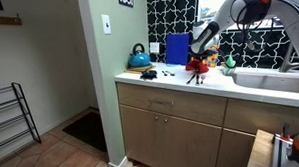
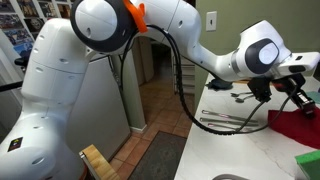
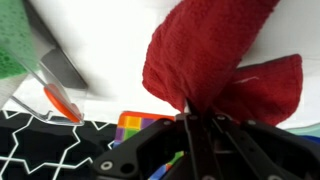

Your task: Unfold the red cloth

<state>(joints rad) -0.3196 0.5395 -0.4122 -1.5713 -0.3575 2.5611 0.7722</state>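
Note:
I should put the cloth down, move back and reach for its loose edge, because my gripper is pinching the red cloth's middle [image 3: 205, 84] and keeping it bunched.
The red cloth [image 3: 215, 60] hangs bunched from my gripper [image 3: 190, 118], which is shut on a fold of it in the wrist view. In an exterior view the gripper [image 1: 198, 68] holds the red cloth [image 1: 196, 65] just above the white countertop [image 1: 175, 83]. In an exterior view the red cloth [image 2: 298, 126] lies at the right edge under the gripper [image 2: 302, 104]; part of it is cut off by the frame.
A blue kettle [image 1: 139, 59], a blue board [image 1: 176, 49] and small colourful items [image 1: 227, 63] stand on the counter by the patterned wall. A sink [image 1: 271, 78] is beside them. A green item [image 3: 18, 40], an orange-handled tool [image 3: 58, 100] and a rainbow block [image 3: 140, 126] show in the wrist view.

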